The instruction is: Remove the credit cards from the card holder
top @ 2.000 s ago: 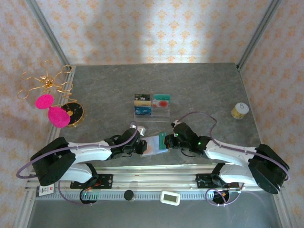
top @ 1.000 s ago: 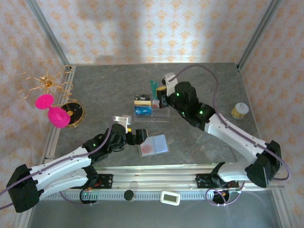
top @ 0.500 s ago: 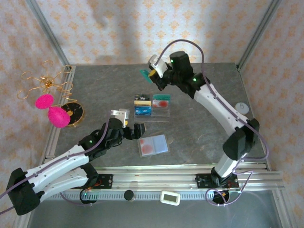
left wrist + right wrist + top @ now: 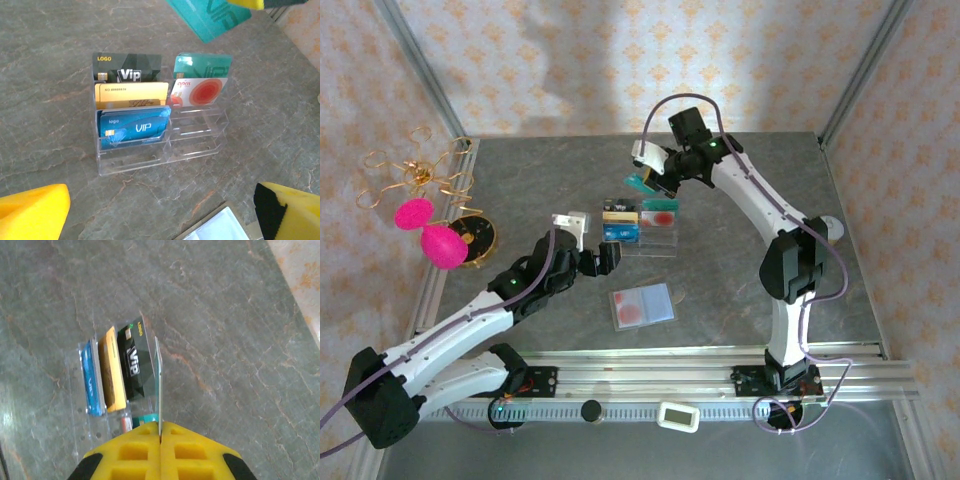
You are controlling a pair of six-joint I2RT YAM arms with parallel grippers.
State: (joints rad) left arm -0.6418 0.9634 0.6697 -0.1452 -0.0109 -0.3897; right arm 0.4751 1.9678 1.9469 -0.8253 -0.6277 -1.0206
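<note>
The held teal card (image 4: 638,184) is still beyond the far side of the tray, so the robot's right gripper should go on to the matching teal cards (image 4: 660,204) before it lets go in their slot.
The card holder (image 4: 642,305) lies open on the table, pale lining up, with a pale red-blotched card in it; its corner (image 4: 220,231) shows in the left wrist view. My right gripper (image 4: 645,182) is shut on a teal card (image 4: 159,382), seen edge-on between its yellow fingers (image 4: 135,450). It hangs just behind the clear acrylic tray (image 4: 642,240). The same teal card (image 4: 212,17) hangs above the tray in the left wrist view. My left gripper (image 4: 603,258) is open and empty, between the holder and the tray, fingers (image 4: 30,212) wide apart.
The tray (image 4: 200,145) holds black, gold and blue cards on its left and teal and red-blotched cards on its right. A gold ornament with pink balls (image 4: 430,235) stands at the far left, a small gold roll (image 4: 826,228) at the right.
The right gripper pulled the teal card from the holder, carried it high to the back, and now holds it up behind the tray. The left gripper let go of the holder and moved toward the tray.
</note>
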